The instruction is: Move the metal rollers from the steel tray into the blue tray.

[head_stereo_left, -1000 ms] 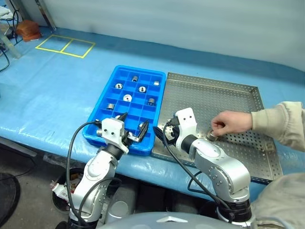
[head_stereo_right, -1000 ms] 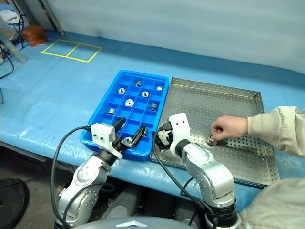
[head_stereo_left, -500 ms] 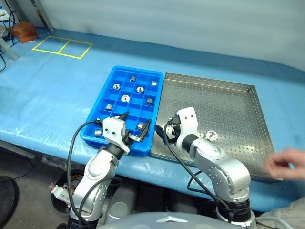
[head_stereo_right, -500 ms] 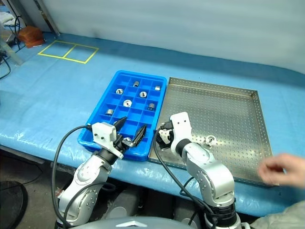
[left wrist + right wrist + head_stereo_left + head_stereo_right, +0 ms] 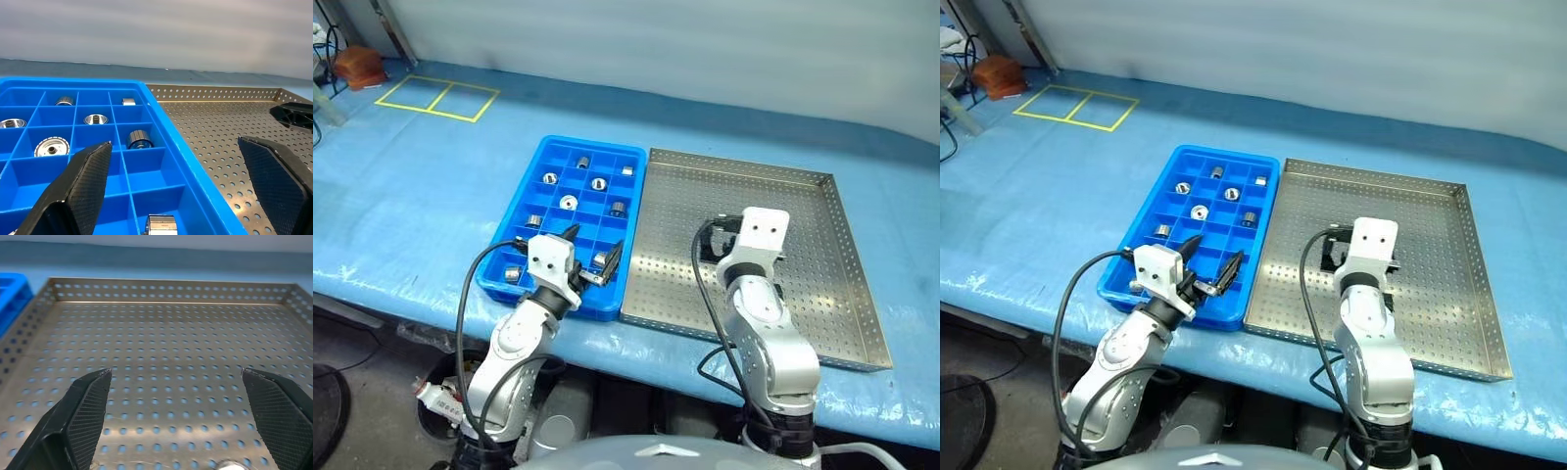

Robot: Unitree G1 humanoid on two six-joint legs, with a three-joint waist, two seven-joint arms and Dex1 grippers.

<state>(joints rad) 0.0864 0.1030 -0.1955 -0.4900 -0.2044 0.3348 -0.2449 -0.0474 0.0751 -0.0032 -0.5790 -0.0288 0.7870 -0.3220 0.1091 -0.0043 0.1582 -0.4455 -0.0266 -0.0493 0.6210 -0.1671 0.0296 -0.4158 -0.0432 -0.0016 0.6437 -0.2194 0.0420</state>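
The metal roller (image 5: pixel 232 465) lies free within the width of the open fingers, so the robot's right gripper should keep going down toward the steel tray's bottom (image 5: pixel 200 454) until the fingers are on both sides of the roller.
The blue tray (image 5: pixel 593 143) lies left of the steel tray (image 5: pixel 808 220), edge to edge. Several metal rollers sit in its compartments, among them one (image 5: pixel 568 203) in the middle and one (image 5: pixel 138 139) seen close in the left wrist view. My left gripper (image 5: pixel 597 238) hangs open over the blue tray's near right corner, holding nothing. My right gripper (image 5: pixel 175 373) stands open and empty low over the middle of the steel tray's perforated floor. A shiny bit of metal (image 5: pixel 226 464) shows at the picture's edge between its fingers; I cannot tell if it is a roller.
Both trays rest on a table under a blue cover (image 5: pixel 421 196). Two yellow tape squares (image 5: pixel 435 95) mark the far left, with a brown object (image 5: pixel 357 64) beyond them. The table's front edge runs just below the trays. Black cables trail from both wrists.
A person's hand set something small down in the steel tray, then drew back out of sight. My right gripper swung right, from the trays' seam to the steel tray's middle. The left gripper stayed.
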